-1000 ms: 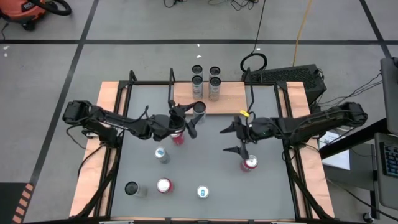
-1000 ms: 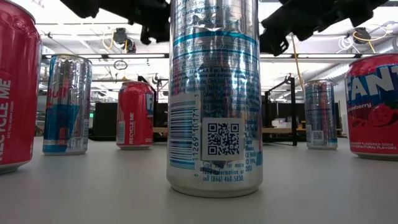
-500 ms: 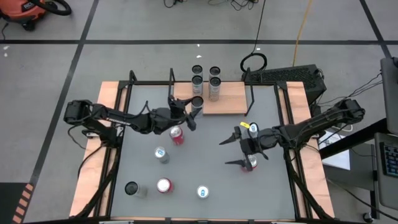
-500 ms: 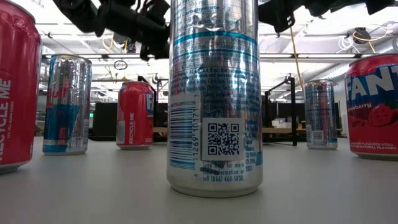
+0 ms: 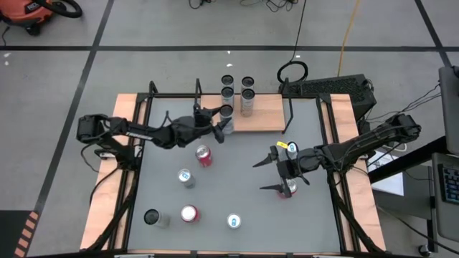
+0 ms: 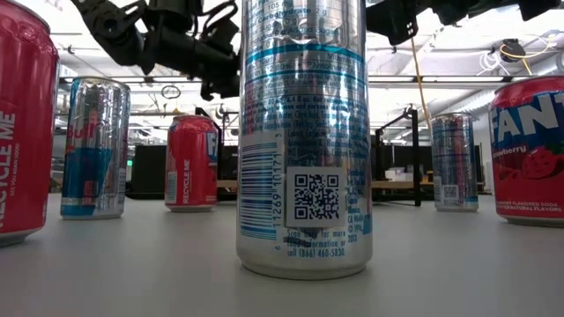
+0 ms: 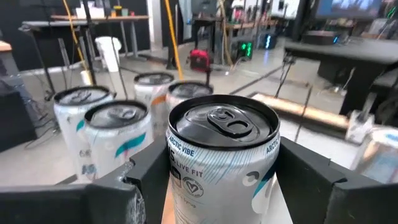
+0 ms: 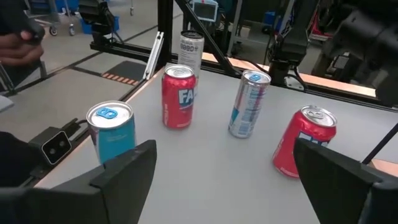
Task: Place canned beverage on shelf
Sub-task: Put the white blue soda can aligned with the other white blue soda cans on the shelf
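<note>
The silver can [image 5: 226,112] is upright and lined up with the standing cans, so I should go on lowering it with my left gripper until its base sits on the shelf.
The shelf [image 5: 269,115] is a light-wood board at the table's far edge, with black rods at both ends and several cans [image 5: 247,94] standing on its far part. My left gripper [image 5: 225,119] reaches in from the left and is shut on a silver black-topped can [image 7: 224,121] over the board's left near part [image 5: 227,110]. The standing cans [image 7: 118,134] show just beyond it. Whether the held can's base rests on the board is hidden. My right gripper [image 5: 265,175] is open over the table's right half, with a red can [image 5: 287,189] below its wrist. My left gripper pinches the can's upper side wall [image 7: 180,180] between its two fingers [image 7: 146,177], one on each side of the can. The fingers come in level from the table's left. The can stands upright in the hold, and its base lies below the wrist view.
Loose cans stand on the grey table: a red one [image 5: 204,155], a silver one [image 5: 186,178], and a dark [image 5: 152,217], a red [image 5: 188,213] and a blue-topped one [image 5: 233,221] along the near edge. The shelf's black rod frames [image 5: 290,115] rise at both ends.
My left gripper has carried the can toward the table's far edge, from in front of the shelf to over its left near part, sinking a little; the can stays upright. My right gripper swung a little toward the near edge, then kept still.
</note>
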Controlling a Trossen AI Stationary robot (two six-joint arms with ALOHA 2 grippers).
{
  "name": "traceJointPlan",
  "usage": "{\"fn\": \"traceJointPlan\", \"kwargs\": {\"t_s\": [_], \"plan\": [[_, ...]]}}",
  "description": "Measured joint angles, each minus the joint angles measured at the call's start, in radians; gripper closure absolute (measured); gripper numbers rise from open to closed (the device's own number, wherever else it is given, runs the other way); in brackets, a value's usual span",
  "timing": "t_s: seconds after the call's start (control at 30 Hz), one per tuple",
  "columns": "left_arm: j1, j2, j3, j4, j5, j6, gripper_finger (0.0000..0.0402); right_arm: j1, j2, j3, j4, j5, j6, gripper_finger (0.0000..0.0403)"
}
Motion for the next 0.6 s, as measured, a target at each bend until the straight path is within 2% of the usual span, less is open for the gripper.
{"fn": "traceJointPlan", "kwargs": {"t_s": [0.3,0.6], "plan": [[0.015,0.056,0.000,0.086,0.016,0.035,0.0165,-0.002,0.000,0.000,0.000,0.000,-0.012,0.0062],[0.039,0.090,0.001,0.104,0.017,0.049,0.0165,-0.002,0.000,0.000,0.000,0.000,-0.011,0.0062]]}}
